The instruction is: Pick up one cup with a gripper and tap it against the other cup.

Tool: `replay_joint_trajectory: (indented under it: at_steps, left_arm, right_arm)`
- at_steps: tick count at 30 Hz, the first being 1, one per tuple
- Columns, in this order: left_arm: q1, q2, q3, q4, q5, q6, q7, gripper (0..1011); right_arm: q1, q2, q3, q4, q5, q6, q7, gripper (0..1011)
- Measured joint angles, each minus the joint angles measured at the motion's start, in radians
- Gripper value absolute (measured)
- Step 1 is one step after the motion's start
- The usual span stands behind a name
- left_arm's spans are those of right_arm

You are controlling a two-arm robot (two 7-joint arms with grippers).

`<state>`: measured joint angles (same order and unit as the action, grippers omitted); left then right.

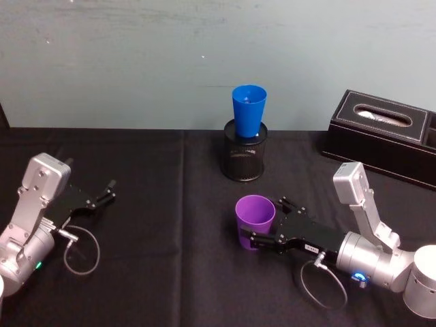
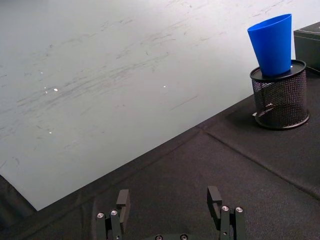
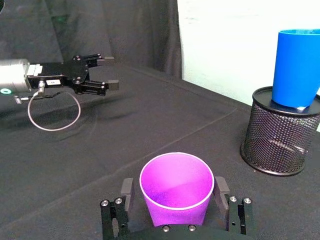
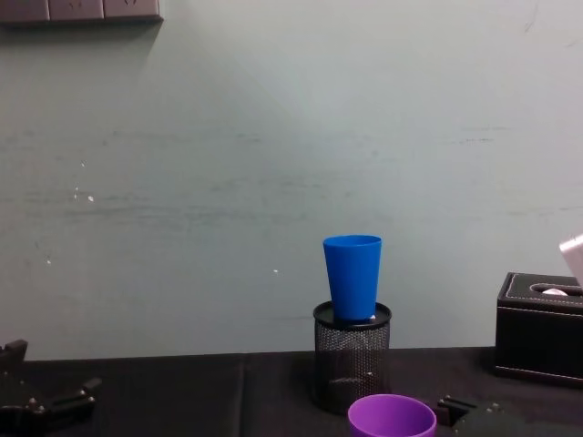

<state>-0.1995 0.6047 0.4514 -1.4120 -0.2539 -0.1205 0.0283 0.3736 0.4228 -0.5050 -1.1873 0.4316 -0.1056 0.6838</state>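
Observation:
The blue cup [image 4: 352,278] should stay standing when I tap it with the purple cup, because the blue cup's base sits flat on the pen holder's closed top [image 4: 353,319].
The purple cup [image 1: 255,216] [image 3: 176,187] [image 4: 392,419] stands upright on the black cloth, mouth up. My right gripper [image 1: 269,221] [image 3: 173,189] is open around it, one finger [image 3: 126,188] on each side of the cup's wall. The blue cup [image 1: 248,109] [image 3: 297,67] [image 4: 352,277] stands upright on the flat, closed top of an upside-down black mesh pen holder [image 1: 244,158], farther back than the purple cup. My left gripper [image 1: 107,192] [image 2: 168,197] rests open and empty at the table's left, far from both cups.
A black tissue box [image 1: 385,133] [image 4: 542,328] sits at the back right, close to the right arm's elbow. A pale wall runs behind the table. Loose cable loops hang under both wrists. Bare black cloth lies between the two grippers.

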Motion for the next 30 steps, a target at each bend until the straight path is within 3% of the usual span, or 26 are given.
replay_joint_trajectory:
  at_steps: [4,8,12,30]
  left_arm:
    - [0.000,0.000,0.000,0.000,0.000,0.000,0.000,1011]
    - [0.000,0.000,0.000,0.000,0.000,0.000,0.000,1011]
    - [0.000,0.000,0.000,0.000,0.000,0.000,0.000,1011]
    - [0.000,0.000,0.000,0.000,0.000,0.000,0.000,1011]
  right_arm:
    - [0.000,0.000,0.000,0.000,-0.001,0.000,-0.002,965]
    - [0.000,0.001,0.000,-0.001,-0.001,-0.001,-0.002,840]
    - [0.000,0.001,0.000,-0.001,-0.002,-0.001,-0.003,790]
    - [0.000,0.001,0.000,-0.001,-0.002,-0.001,-0.004,731]
